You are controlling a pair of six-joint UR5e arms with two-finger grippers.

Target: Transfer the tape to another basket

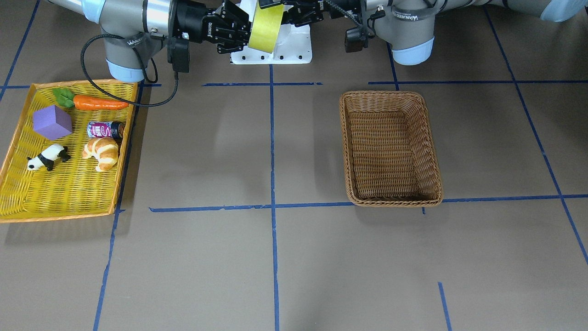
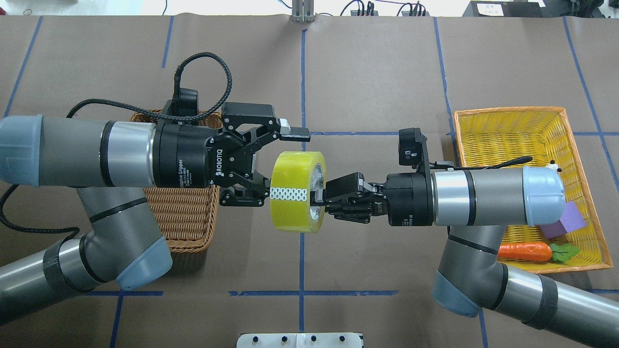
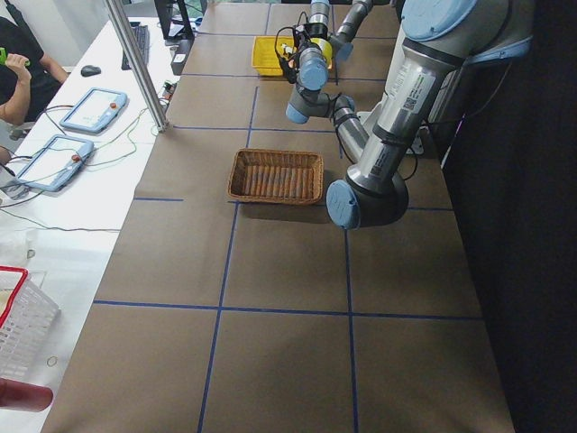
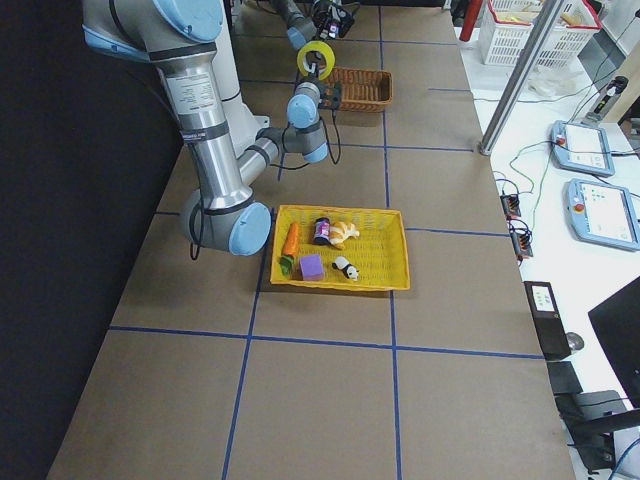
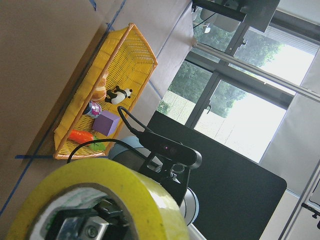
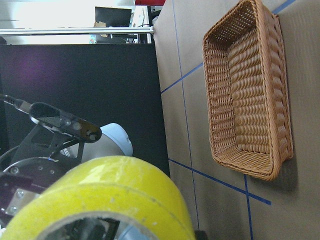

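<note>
My left gripper will make the tape [image 1: 265, 28] turn straight when it grips and takes it, because the tape sits crooked to my left gripper's upper finger.
The yellow-green tape [image 2: 296, 189] hangs in the air between the two arms, above the table's middle line. My right gripper [image 2: 323, 197] is shut on the roll's wall, with one finger inside the grey-white core. My left gripper [image 2: 269, 164] is open and faces the roll's other side, with its upper finger clear above the roll. The tape also shows in the front view [image 1: 266, 26], the left wrist view [image 5: 100, 195] and the right wrist view [image 6: 115, 190]. The brown wicker basket [image 1: 390, 147] stands empty under my left arm [image 2: 186, 220].
A yellow woven basket with an orange rim [image 1: 18, 138] holds a carrot [image 1: 100, 103], a purple cube [image 1: 52, 122], a can [image 1: 105, 129], a croissant [image 1: 102, 153] and a toy panda [image 1: 47, 157]. The robot's white base [image 1: 272, 51] sits behind the tape.
</note>
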